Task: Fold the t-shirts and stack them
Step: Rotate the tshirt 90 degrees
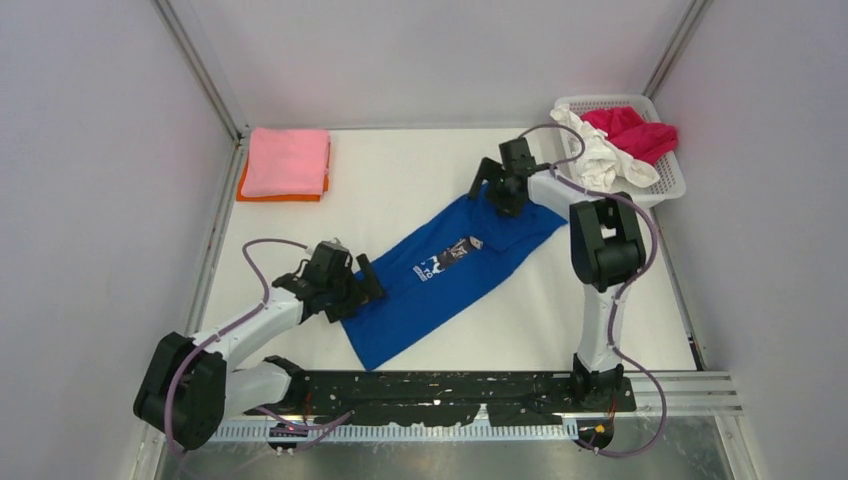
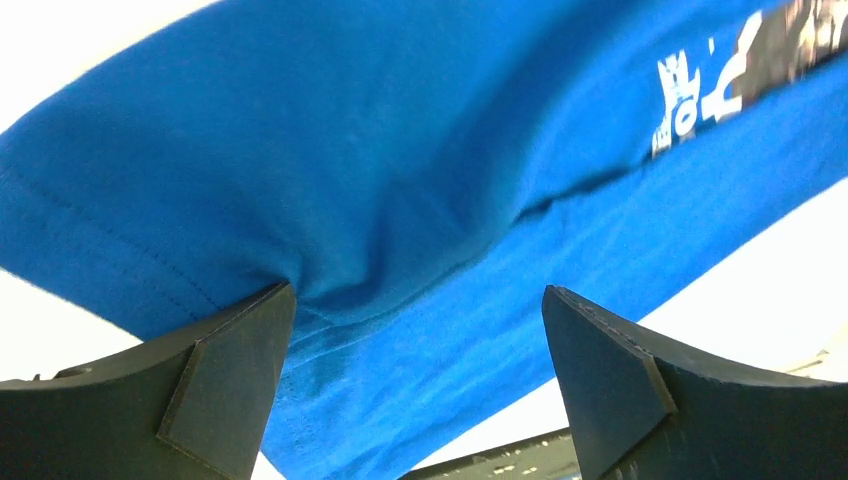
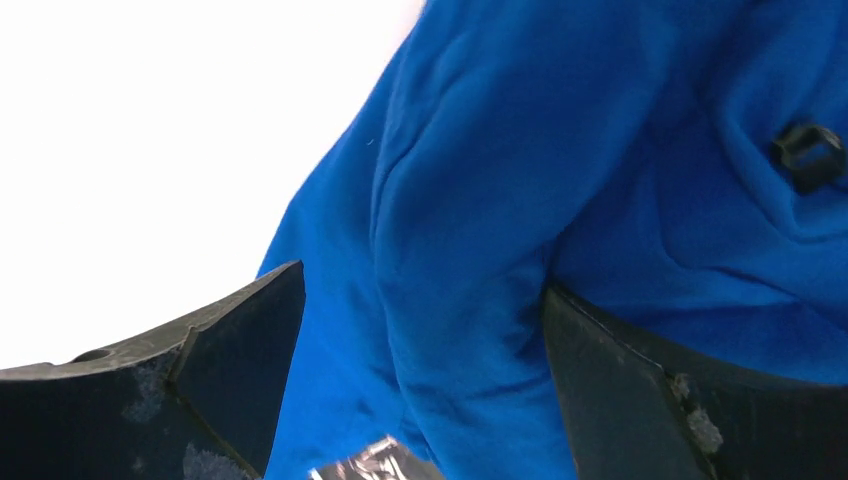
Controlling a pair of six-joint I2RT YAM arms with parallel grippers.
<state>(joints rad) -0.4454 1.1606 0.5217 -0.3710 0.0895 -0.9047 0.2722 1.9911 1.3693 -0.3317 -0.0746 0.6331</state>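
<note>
The royal-blue t-shirt (image 1: pixel 450 278) lies at a slant to the base bar. I should straighten it with both grippers before my right gripper takes the hem's near corner (image 1: pixel 371 365).
The royal-blue t-shirt (image 1: pixel 420 305) lies as a long narrow strip, diagonal across the white table, with its dark graphic and white lettering (image 1: pixel 452 256) facing up. My left gripper (image 1: pixel 365 285) is open at the strip's near-left end. In the left wrist view its jaws (image 2: pixel 417 292) stand wide apart over the blue cloth (image 2: pixel 380 150), and the left finger touches a fold. My right gripper (image 1: pixel 497 195) is open at the far-right end. In the right wrist view (image 3: pixel 423 280) a ridge of blue cloth (image 3: pixel 520 150) lies between the spread jaws.
A folded pink tee (image 1: pixel 286 160) lies on a folded orange one (image 1: pixel 250 192) at the back left. A white mesh basket (image 1: pixel 668 185) at the back right holds a crimson tee (image 1: pixel 630 132) and a white one (image 1: pixel 600 160). The black base rail (image 1: pixel 440 390) runs along the near edge.
</note>
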